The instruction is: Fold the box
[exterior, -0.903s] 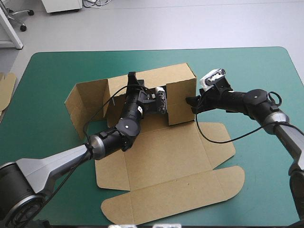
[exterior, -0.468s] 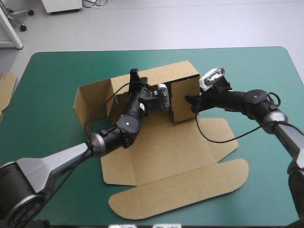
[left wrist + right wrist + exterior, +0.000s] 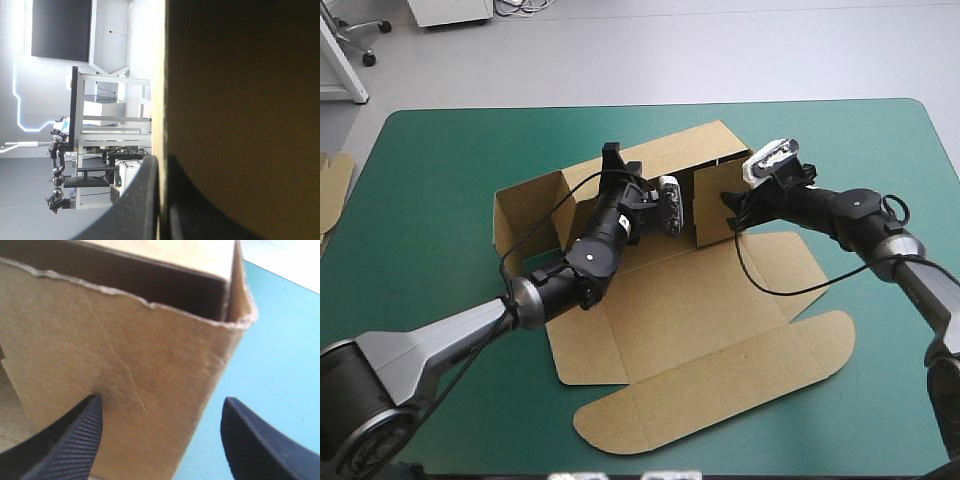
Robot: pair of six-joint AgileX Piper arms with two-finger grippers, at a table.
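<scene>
My gripper will pull the box by its side, and the lid will (image 3: 720, 383) slide along flat, because a crease (image 3: 710, 353) joins it to the flat base.
The brown box (image 3: 690, 300) lies mid-table, its base and lid flat, its far walls raised. My left gripper (image 3: 616, 162) reaches over the base to the far wall and is shut on its top edge. In the left wrist view the box wall (image 3: 240, 100) fills one side, its edge running down between the black fingers (image 3: 142, 200) of that gripper (image 3: 162, 172). My right gripper (image 3: 730, 208) is at the raised right wall. It (image 3: 162, 401) stands open around that wall's outer corner (image 3: 150, 355), one finger on the wall's face, the other over the cover.
The teal-green cover (image 3: 880, 400) lies bare to the right and front of the box. The lid flap (image 3: 720, 390) reaches toward the front edge. More brown board (image 3: 332, 185) shows at the table's left edge.
The whole box has slid to the right and slightly away. Both grippers moved with it, the left still shut on the far wall, the right staying at the right wall.
</scene>
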